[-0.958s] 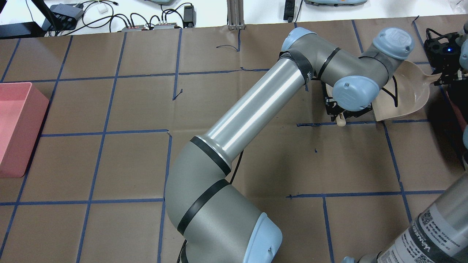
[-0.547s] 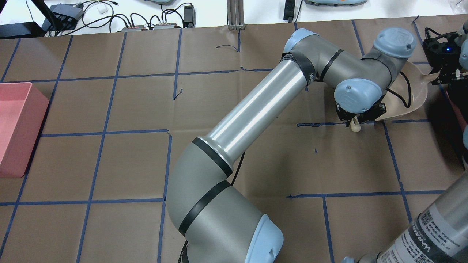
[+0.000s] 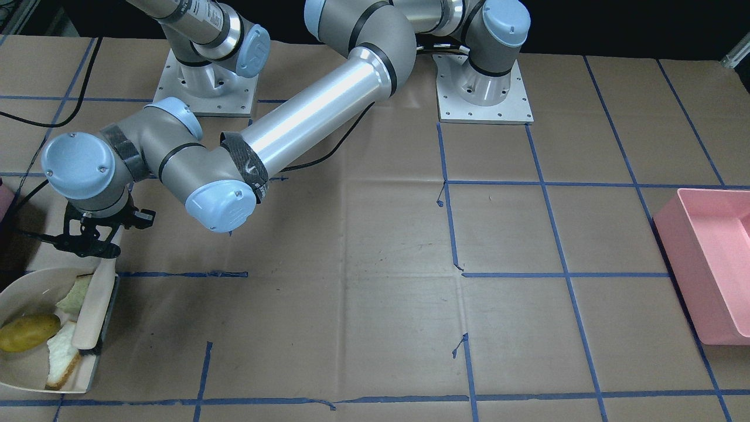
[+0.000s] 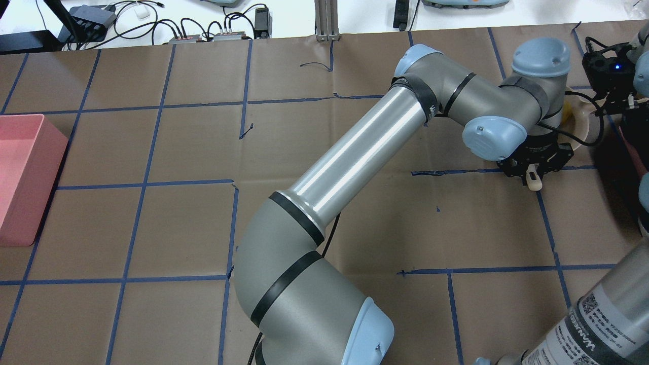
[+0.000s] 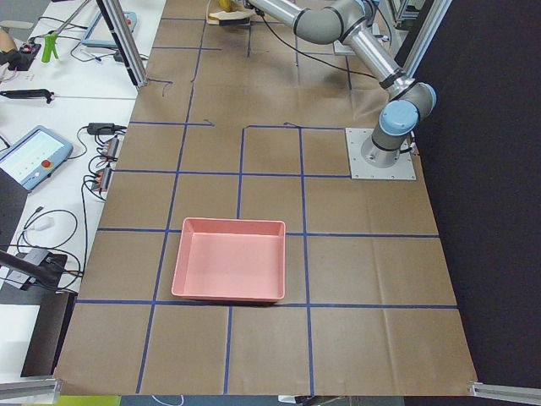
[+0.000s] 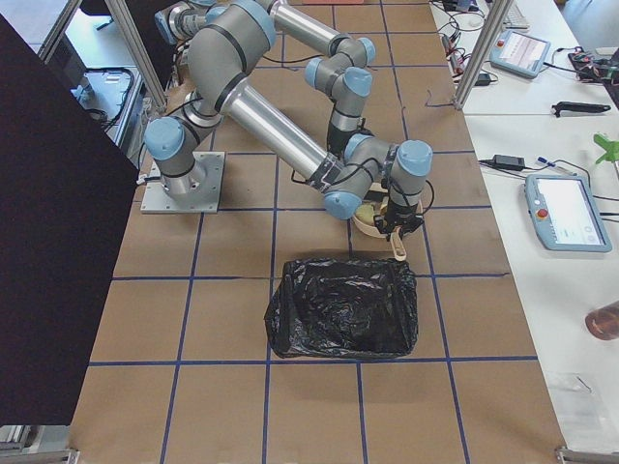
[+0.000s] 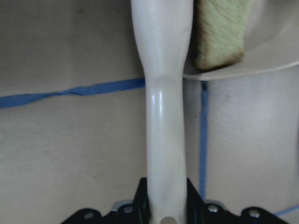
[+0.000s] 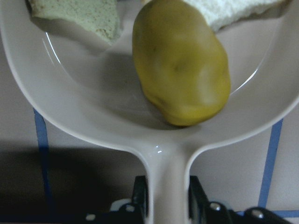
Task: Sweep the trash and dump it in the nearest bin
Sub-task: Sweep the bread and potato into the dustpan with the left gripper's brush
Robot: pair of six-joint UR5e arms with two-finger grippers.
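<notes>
The potato and bread are inside the dustpan (image 3: 31,333) and the brush (image 3: 94,313) is across its opening, so next my left gripper draws the brush clear before the dustpan rises.
My left gripper (image 4: 532,171) is shut on the cream brush handle (image 7: 163,116). The brush (image 3: 94,308) lies across the mouth of the cream dustpan (image 3: 26,287). Inside the pan lie the yellow potato (image 3: 28,332) and two bread pieces, one by the brush (image 3: 75,296) and one near the pan's front edge (image 3: 63,354). My right gripper (image 8: 168,196) is shut on the dustpan handle. The right wrist view shows the potato (image 8: 180,65) resting in the pan (image 8: 84,112) with bread (image 8: 74,14) behind it. From overhead the left arm hides most of the pan.
A bin lined with a black bag (image 6: 343,309) stands close beside the dustpan, at the table's right end. A pink bin (image 4: 20,177) stands at the far left end. Blue tape lines cross the brown table cover (image 4: 152,228).
My left gripper has moved right with the brush, up to the dustpan's mouth, and its wrist has turned. The left arm now covers more of the pan from overhead.
</notes>
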